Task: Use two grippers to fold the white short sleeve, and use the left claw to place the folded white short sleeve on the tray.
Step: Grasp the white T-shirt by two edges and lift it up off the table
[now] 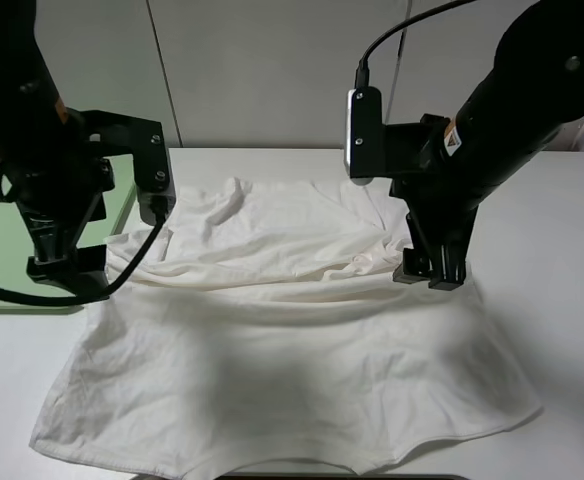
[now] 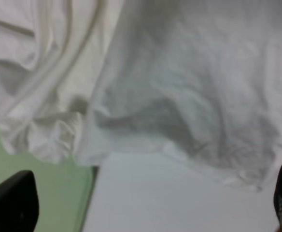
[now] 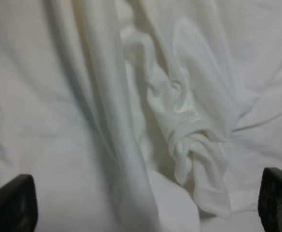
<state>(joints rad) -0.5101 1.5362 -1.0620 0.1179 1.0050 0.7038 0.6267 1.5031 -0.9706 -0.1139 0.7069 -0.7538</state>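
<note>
The white short sleeve's long fold lies crosswise to my left gripper's open fingers, so I should go on heading for its end until they close around it.
The white shirt lies spread over the table, its collar toward the front edge and its far part rumpled into long folds. My left gripper hangs at the shirt's left edge, where cloth overlaps the tray. In the left wrist view the left gripper is open, with shirt, tray corner and bare table below it. My right gripper hovers over the shirt's right side. It is open, and a bunched sleeve fold lies between the wide-apart fingertips.
The pale green tray sits at the table's left edge, mostly behind the left arm. White tabletop shows to the right of the shirt and behind it. The shirt's collar reaches nearly to the front edge of the table.
</note>
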